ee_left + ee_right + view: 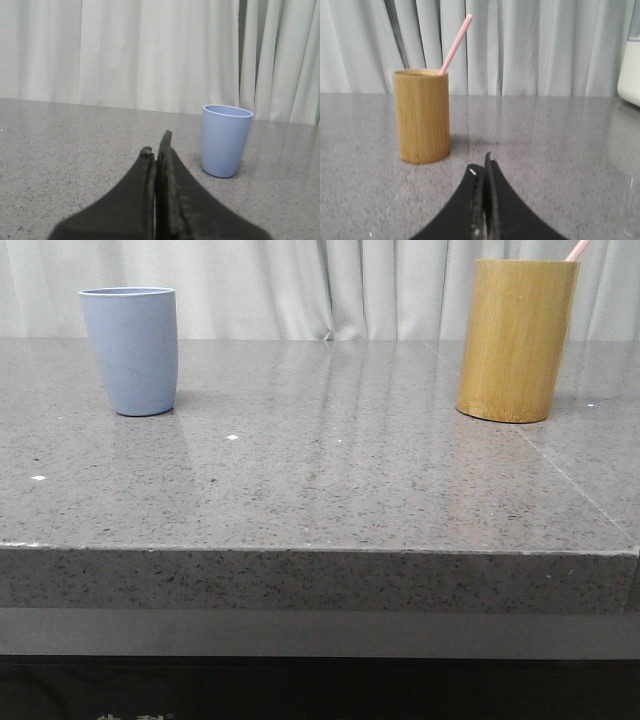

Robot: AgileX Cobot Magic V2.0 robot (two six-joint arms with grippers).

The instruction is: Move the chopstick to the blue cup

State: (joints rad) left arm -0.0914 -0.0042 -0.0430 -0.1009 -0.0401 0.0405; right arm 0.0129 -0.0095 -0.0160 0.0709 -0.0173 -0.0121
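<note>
The left gripper should go up, grip the cup's rim [128,290] from above and bring the cup closer first, since the blue cup [135,355] stands far from the bamboo holder.
The blue cup [131,348] stands upright at the back left of the grey stone table; it also shows in the left wrist view [225,140]. A pale pink chopstick [577,249] sticks out of the tan bamboo holder [515,339] at the back right, and it leans in the holder in the right wrist view [455,44]. My left gripper [157,144] is shut and empty, low over the table, short of the cup. My right gripper [482,165] is shut and empty, short of the bamboo holder [421,115]. Neither gripper shows in the front view.
The grey speckled table [320,480] has its front edge near the camera. Pale curtains hang behind it. A white object [630,75] stands at the edge of the right wrist view.
</note>
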